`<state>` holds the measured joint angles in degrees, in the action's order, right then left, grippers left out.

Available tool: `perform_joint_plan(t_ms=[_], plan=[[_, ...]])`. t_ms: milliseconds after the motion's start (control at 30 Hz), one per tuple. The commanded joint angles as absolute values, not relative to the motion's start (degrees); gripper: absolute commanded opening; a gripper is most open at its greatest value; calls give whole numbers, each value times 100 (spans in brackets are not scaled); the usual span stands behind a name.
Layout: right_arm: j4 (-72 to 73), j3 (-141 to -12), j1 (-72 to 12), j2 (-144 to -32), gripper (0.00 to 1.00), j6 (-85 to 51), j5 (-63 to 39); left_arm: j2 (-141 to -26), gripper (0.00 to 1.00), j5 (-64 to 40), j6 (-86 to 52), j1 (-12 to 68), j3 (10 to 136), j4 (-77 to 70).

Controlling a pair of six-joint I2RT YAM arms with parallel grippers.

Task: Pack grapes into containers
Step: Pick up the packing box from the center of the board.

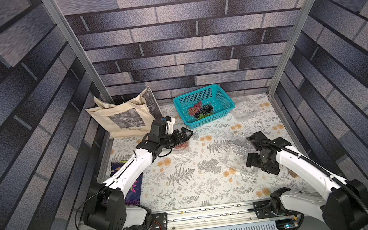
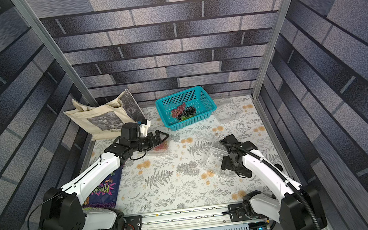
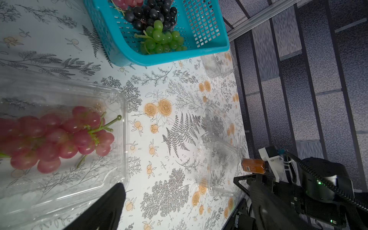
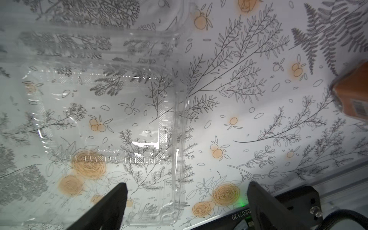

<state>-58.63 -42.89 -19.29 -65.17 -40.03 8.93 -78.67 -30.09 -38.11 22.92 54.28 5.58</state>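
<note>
The robot's right gripper should pinch the empty container [image 2: 214, 157] at its hinge [image 4: 177, 49] and pull it square to the middle before packing, because the container lies crooked, far from the left gripper.
A clear container [image 1: 182, 147] [image 3: 65, 95] holding a bunch of red grapes [image 3: 55, 139] lies left of centre, its lid closed over the fruit. My left gripper [image 1: 187, 134] [image 3: 183, 199] hovers open just over its edge. Red, dark and green grapes [image 1: 200, 111] [image 3: 157, 37] lie in the teal basket [image 1: 225, 102]. An empty open container [image 1: 237, 154] [image 4: 99, 119] lies at the right. My right gripper [image 1: 252, 161] [image 4: 185, 191] is open, its fingers [image 4: 117, 201] either side of that container's rim. A third empty container [image 1: 246, 109] sits at the back right.
A beige tote bag [image 1: 122, 118] leans in the back left corner. A purple snack bag [image 1: 131, 187] lies under the left arm. An orange bottle [image 3: 253, 166] [image 4: 352, 95] lies near the right edge, close to the right arm.
</note>
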Motion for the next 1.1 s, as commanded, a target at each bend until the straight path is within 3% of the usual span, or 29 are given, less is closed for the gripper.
perform_joint_plan(t_ms=[0, 200, 333, 400, 567, 900, 1067], plan=[[-5505, -4433, -1872, -6917, 92, -3964, 839, -7997, 100, -3191, -4018, 2363, 5594, 112], [-5312, -4936, -1633, -7572, 76, -3534, 1029, -8103, 100, -3164, -3878, 2435, 5639, 301], [-5180, -5066, -1499, -7834, 53, -3380, 1076, -8034, 100, -3142, -3770, 2435, 5640, 426], [-5153, -5162, -1477, -7912, 47, -3334, 1075, -8016, 100, -3112, -3707, 2435, 5656, 557], [-5125, -5248, -1472, -7979, 37, -3226, 1190, -7955, 100, -3103, -3544, 2409, 5645, 721], [-4923, -5083, -1392, -8218, 38, -2949, 1143, -8007, 100, -3263, -3528, 2426, 5625, 594], [-4834, -5036, -1371, -7995, 24, -2844, 1160, -7985, 100, -3217, -3508, 2378, 5627, 567]])
